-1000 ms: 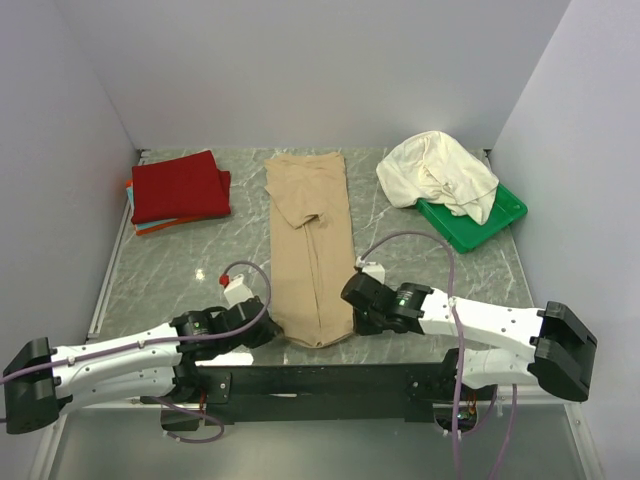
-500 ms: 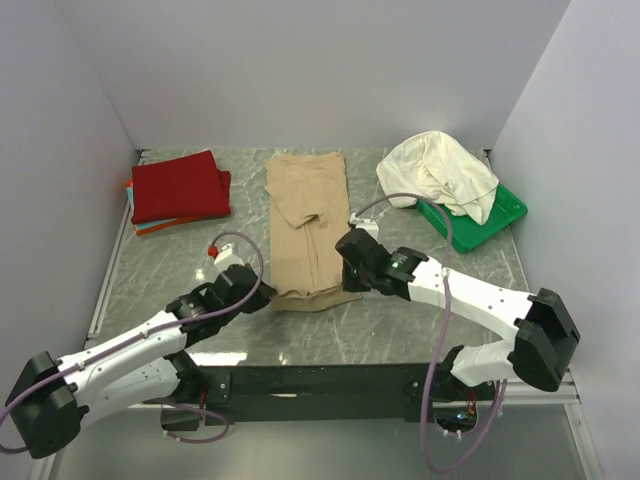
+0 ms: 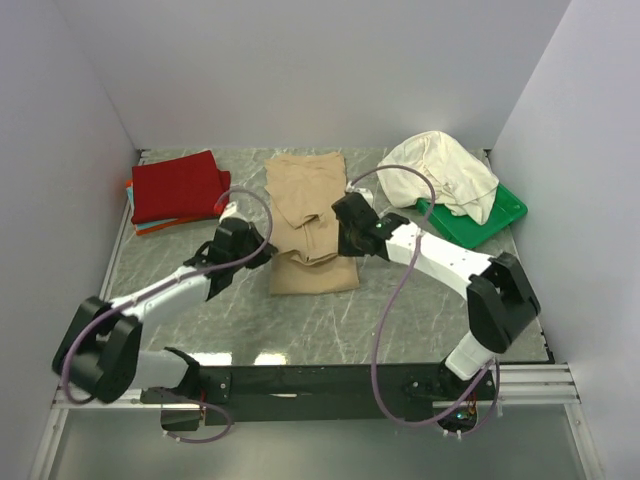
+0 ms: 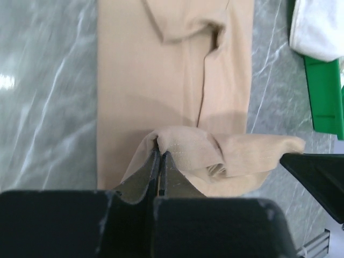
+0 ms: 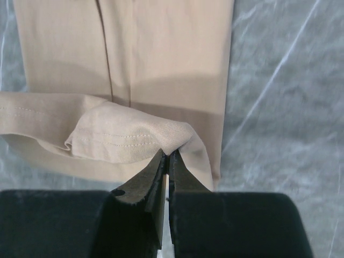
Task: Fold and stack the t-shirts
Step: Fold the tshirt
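Observation:
My left gripper should next go toward the far end of the tan-beige strip and let go at the strip's middle (image 3: 307,215), because both hem corners (image 3: 280,252) are above the strip's long edges.
The tan-beige t-shirt (image 3: 310,200) lies as a long strip in the middle of the table, its near end lifted and carried back over itself. My left gripper (image 3: 262,248) is shut on the hem's left corner (image 4: 161,141). My right gripper (image 3: 343,238) is shut on the hem's right corner (image 5: 171,148). The hem sags between them above the flat part of the tan-beige t-shirt (image 5: 161,48). The deep red t-shirt (image 3: 180,186) lies folded at the back left on thin orange and teal ones (image 3: 150,228). The cream-white t-shirt (image 3: 438,172) lies crumpled at the back right.
A green plastic tray (image 3: 480,222) sits at the back right under the cream-white shirt; its edge shows in the left wrist view (image 4: 325,91). Grey walls close the table at the back and sides. A black rail runs along the near edge.
Both grippers have carried the tan-beige shirt's near hem up and away from the near edge, towards the back. The shirt now covers less length of the table.

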You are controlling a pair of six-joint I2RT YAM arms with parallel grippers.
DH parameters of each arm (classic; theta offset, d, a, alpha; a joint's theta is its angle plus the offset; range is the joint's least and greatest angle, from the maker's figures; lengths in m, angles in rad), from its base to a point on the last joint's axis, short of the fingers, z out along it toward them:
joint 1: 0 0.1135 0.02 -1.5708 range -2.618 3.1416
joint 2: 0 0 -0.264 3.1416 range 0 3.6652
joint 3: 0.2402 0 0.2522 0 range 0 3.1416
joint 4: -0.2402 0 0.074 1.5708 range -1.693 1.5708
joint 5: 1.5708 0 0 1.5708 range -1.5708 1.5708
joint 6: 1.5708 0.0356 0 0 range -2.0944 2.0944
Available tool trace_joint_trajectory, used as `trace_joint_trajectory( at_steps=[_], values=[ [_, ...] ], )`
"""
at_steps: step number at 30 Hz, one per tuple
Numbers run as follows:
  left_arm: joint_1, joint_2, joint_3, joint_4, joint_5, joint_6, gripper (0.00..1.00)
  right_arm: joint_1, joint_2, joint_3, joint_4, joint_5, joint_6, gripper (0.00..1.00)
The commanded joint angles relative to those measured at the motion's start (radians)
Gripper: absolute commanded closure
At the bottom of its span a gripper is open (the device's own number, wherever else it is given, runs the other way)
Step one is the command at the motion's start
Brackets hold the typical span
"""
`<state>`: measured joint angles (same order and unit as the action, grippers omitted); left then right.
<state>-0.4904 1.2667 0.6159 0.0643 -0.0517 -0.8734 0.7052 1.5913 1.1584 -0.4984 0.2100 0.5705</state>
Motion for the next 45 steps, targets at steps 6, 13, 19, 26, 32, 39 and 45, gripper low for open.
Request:
trace_joint_trajectory(
  at_steps=[6, 13, 19, 26, 32, 39, 45],
  values=[
    [0.090, 0.258, 0.203, 0.170, 0.162, 0.109, 1.00, -0.087, 0.171, 0.194, 0.043, -0.023, -0.086, 1.00],
    [0.134, 0.361, 0.294, 0.164, 0.159, 0.117, 1.00, -0.159, 0.265, 0.273, 0.043, -0.061, -0.122, 1.00],
    [0.174, 0.388, 0.317, 0.164, 0.167, 0.122, 1.00, -0.203, 0.326, 0.333, 0.043, -0.106, -0.135, 1.00],
    [0.204, 0.445, 0.334, 0.173, 0.182, 0.123, 1.00, -0.223, 0.410, 0.403, 0.035, -0.139, -0.141, 1.00],
    [0.219, 0.516, 0.341, 0.223, 0.220, 0.109, 1.00, -0.227, 0.438, 0.412, 0.049, -0.150, -0.144, 1.00],
    [0.236, 0.553, 0.360, 0.227, 0.216, 0.105, 1.00, -0.236, 0.455, 0.434, 0.046, -0.153, -0.149, 1.00],
    [0.251, 0.536, 0.371, 0.218, 0.211, 0.100, 0.50, -0.242, 0.490, 0.509, 0.020, -0.178, -0.195, 0.47]
  ],
)
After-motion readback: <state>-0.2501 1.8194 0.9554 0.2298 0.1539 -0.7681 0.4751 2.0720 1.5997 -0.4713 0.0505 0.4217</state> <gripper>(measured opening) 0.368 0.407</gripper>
